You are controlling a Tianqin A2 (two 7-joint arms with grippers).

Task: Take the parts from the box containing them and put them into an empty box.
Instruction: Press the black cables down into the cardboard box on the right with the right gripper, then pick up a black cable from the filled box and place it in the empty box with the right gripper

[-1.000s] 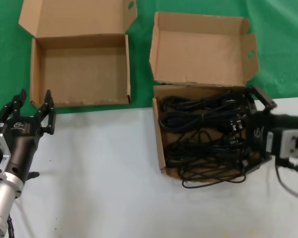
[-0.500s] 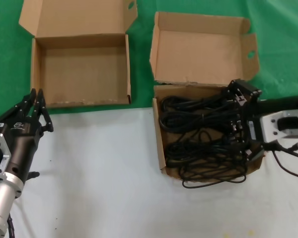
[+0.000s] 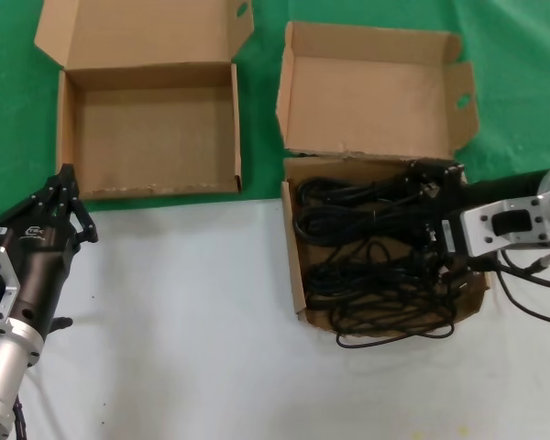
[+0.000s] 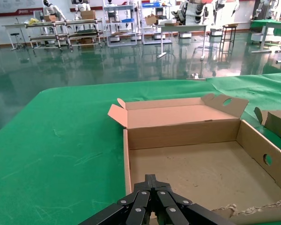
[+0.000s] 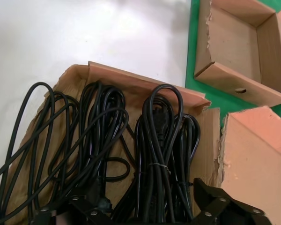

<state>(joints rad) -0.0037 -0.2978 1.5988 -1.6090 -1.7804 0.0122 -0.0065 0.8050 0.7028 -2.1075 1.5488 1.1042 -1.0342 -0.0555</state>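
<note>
My gripper will lift the black power cord (image 5: 153,140) free of the others, and it will stay bundled, because a thin tie (image 5: 158,165) holds the loops tight.
The parts are black power cords (image 3: 367,238), lying coiled in the squarer cardboard box (image 3: 293,266) on the right. My right gripper (image 3: 437,220) is down at that box's right side. In the right wrist view it (image 5: 150,211) is open, and a tied bundle of cords (image 5: 159,140) runs between its fingers. The empty box (image 3: 156,137) with the wider tray stands at the back left with its lid up. My left gripper (image 3: 64,197) is shut on nothing just in front of that box's near left corner. The left wrist view shows its tips (image 4: 151,180) over the empty box (image 4: 196,173).
The full box straddles the line where the green cloth (image 3: 9,110) meets the white tabletop (image 3: 192,312). One cord loop (image 3: 394,335) hangs over the full box's bowed front wall. The right arm's own cable (image 3: 532,302) trails off to the right.
My left gripper's fingers went from spread to shut. My right gripper moved left from the box's right edge and in over the cords.
</note>
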